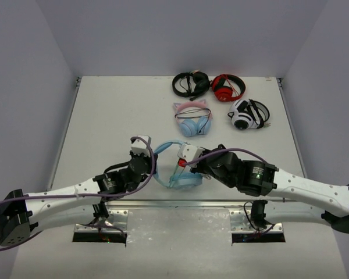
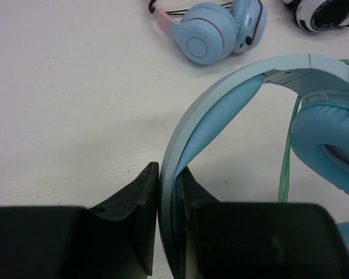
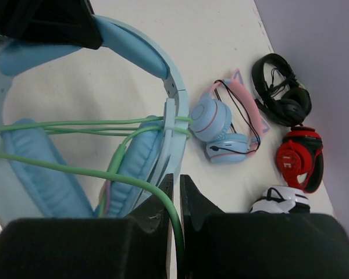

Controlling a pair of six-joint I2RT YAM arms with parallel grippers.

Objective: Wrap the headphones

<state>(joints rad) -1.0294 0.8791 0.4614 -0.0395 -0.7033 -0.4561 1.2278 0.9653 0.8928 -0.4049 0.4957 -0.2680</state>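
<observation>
Parts of the green cable loop around the headphones' slider arm [image 3: 168, 119], so my right gripper should go on pulling the cable toward the cat-ear headphones [image 1: 195, 124] before it lets go of it past the headphones' headband.
The light blue headphones [image 1: 170, 168] are held above the table between my two grippers. My left gripper [image 1: 146, 156] is shut on the wide headband [image 2: 221, 99], with one finger on each side of the band [image 2: 167, 174]. My right gripper [image 1: 184, 164] is shut on the thin pale green cable [image 3: 104, 173], which runs down between its fingertips [image 3: 177, 181]. Several green strands [image 3: 75, 125] stretch across between the padded cups [image 3: 136, 168] and loop round the slider arm. The cable also hangs beside a cup in the left wrist view [image 2: 288, 145].
Pink-and-blue cat-ear headphones [image 1: 192, 119] lie just behind the work area. Black headphones [image 1: 191, 84], red headphones [image 1: 228, 87] and white-and-black headphones [image 1: 248, 114] sit at the back right. A metal rail [image 1: 180, 203] runs along the table's near edge.
</observation>
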